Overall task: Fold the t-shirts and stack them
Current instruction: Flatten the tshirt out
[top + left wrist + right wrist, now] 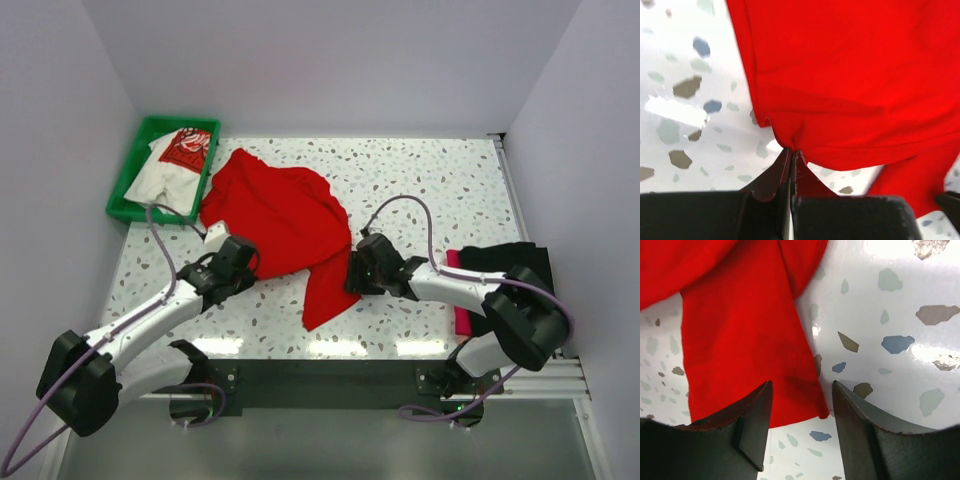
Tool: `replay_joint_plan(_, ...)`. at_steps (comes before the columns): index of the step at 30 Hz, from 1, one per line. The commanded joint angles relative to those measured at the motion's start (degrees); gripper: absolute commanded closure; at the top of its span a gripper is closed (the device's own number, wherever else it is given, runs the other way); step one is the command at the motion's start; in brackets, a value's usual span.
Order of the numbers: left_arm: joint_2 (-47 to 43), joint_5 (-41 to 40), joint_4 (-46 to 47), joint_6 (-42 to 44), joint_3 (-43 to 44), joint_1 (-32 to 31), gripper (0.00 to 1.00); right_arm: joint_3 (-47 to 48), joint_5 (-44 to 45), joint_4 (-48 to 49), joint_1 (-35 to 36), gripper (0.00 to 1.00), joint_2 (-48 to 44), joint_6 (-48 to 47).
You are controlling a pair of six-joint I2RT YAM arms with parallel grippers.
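Observation:
Next, I pull the pinched edge toward the green tray with my left gripper before my grippers lift the cloth, because the red t-shirt lies rumpled over its near flap.
The plain red t-shirt lies rumpled across the middle of the speckled table. My left gripper is shut on its near left edge; the left wrist view shows the closed fingertips pinching the red cloth. My right gripper is open, its jaws apart over a corner of the red shirt lying on the table. The white t-shirt with a red print lies in the green tray. Folded black and magenta shirts lie at the right edge, partly hidden by my right arm.
The green plastic tray stands at the far left corner of the table. A metal rail runs along the right edge. White walls enclose the table on three sides. Cables loop over both arms.

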Motion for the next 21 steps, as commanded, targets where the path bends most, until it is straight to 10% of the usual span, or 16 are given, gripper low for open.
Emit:
replay_joint_plan(1, -4.6, -5.3, -2.9, 6.2, 7.0, 2.7, 1.0, -1.0, 4.7, -1.4, 1.7, 0.5, 1.2, 1.4)
replay_joint_plan(8, -8.9, -8.0, -6.5, 14.1, 15.6, 9.4, 1.0, 1.5, 9.2, -8.0, 4.1, 0.99, 2.4, 2.3)
replay_joint_plan(21, -1.5, 5.6, 0.6, 25.3, 32.8, 29.6, 1.0, 21.3, 19.1, -24.4, -15.8, 1.0, -4.2, -6.8)
